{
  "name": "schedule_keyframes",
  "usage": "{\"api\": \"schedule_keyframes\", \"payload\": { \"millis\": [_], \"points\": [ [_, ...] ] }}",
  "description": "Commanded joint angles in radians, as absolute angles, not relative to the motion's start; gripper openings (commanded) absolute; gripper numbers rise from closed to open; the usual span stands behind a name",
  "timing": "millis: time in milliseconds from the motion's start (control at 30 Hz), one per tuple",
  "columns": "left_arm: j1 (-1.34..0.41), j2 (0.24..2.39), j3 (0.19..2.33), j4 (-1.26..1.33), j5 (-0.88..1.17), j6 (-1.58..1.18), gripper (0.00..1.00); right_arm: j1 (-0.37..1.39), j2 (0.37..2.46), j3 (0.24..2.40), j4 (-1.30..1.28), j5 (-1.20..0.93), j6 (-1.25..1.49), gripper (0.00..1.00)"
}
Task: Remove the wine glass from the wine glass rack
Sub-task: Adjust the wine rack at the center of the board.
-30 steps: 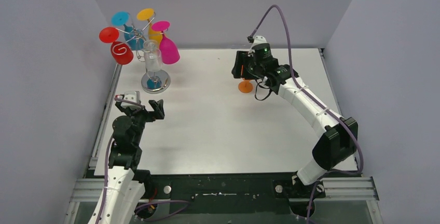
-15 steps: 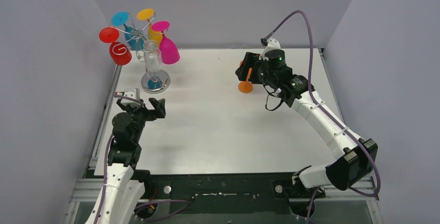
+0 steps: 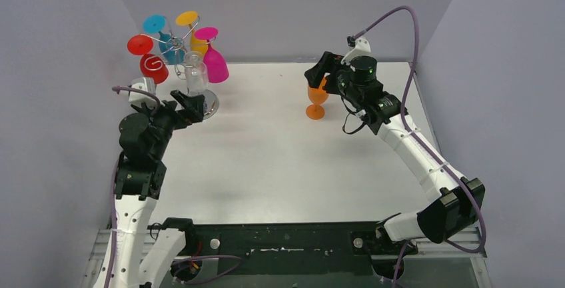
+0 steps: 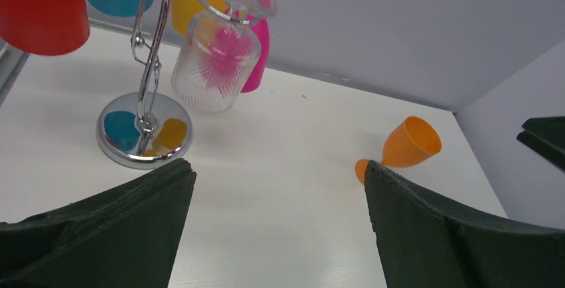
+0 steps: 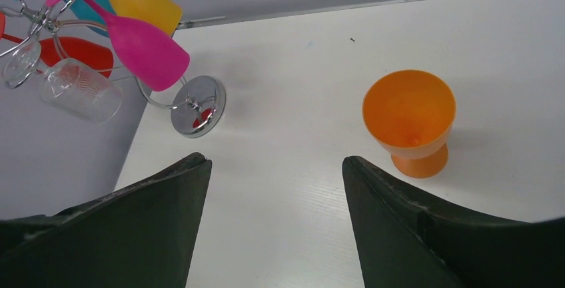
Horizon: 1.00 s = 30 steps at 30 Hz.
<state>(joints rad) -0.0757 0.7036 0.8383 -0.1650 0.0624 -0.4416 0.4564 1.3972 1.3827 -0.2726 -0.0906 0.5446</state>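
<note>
My right gripper is far from the wine glass rack, which stands by the wall. Next, my left gripper takes hold of the rack's top ring (image 3: 176, 42) and brings the rack nearer.
The wine glass rack (image 3: 174, 43), a silver wire stand, is at the table's far left; its round base (image 4: 143, 131) also shows in the right wrist view (image 5: 198, 107). Red (image 3: 154, 68), blue (image 3: 172, 49), yellow (image 3: 194, 35), pink (image 3: 217, 65) and clear (image 3: 195, 75) glasses hang upside down from it. An orange wine glass (image 3: 316, 101) stands upright on the table, free. My left gripper (image 3: 188, 109) is open and empty just in front of the clear glass (image 4: 216, 61), roughly level with it. My right gripper (image 3: 321, 75) is open and empty, just above and in front of the orange glass (image 5: 410, 118).
Grey walls enclose the white table (image 3: 280, 161) on the left, back and right; the rack stands close to the left wall. The right arm's purple cable (image 3: 393, 15) loops above its wrist.
My left arm has risen and swung forward to the rack's base. My right gripper has lifted and drawn back off the orange glass, which now stands alone.
</note>
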Motion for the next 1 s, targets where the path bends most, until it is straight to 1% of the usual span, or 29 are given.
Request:
{"api": "schedule_keyframes", "payload": {
  "millis": [0,100,167,300,433,667,967],
  "points": [
    [-0.069,0.824,1.093,-0.321,0.037,-0.442,0.97,0.438,1.364,1.323,-0.138,-0.158,0.618,0.74],
    [-0.063,0.989,1.338,-0.453,0.048,-0.394,0.97,0.436,1.377,1.306,-0.144,-0.21,0.64,0.74],
    [-0.057,1.089,1.464,-0.495,0.023,-0.373,0.97,0.435,1.385,1.303,-0.155,-0.228,0.656,0.74],
    [-0.012,1.259,1.611,-0.449,0.044,-0.342,0.97,0.432,1.389,1.299,-0.159,-0.235,0.664,0.74],
    [0.051,1.417,1.747,-0.459,0.08,-0.339,0.92,0.425,1.387,1.316,-0.183,-0.225,0.656,0.74],
    [0.079,1.597,1.906,-0.443,0.074,-0.279,0.82,0.413,1.391,1.33,-0.194,-0.219,0.641,0.74],
    [0.084,1.72,1.981,-0.407,0.084,-0.227,0.65,0.407,1.408,1.34,-0.199,-0.233,0.634,0.74]
  ]
}}
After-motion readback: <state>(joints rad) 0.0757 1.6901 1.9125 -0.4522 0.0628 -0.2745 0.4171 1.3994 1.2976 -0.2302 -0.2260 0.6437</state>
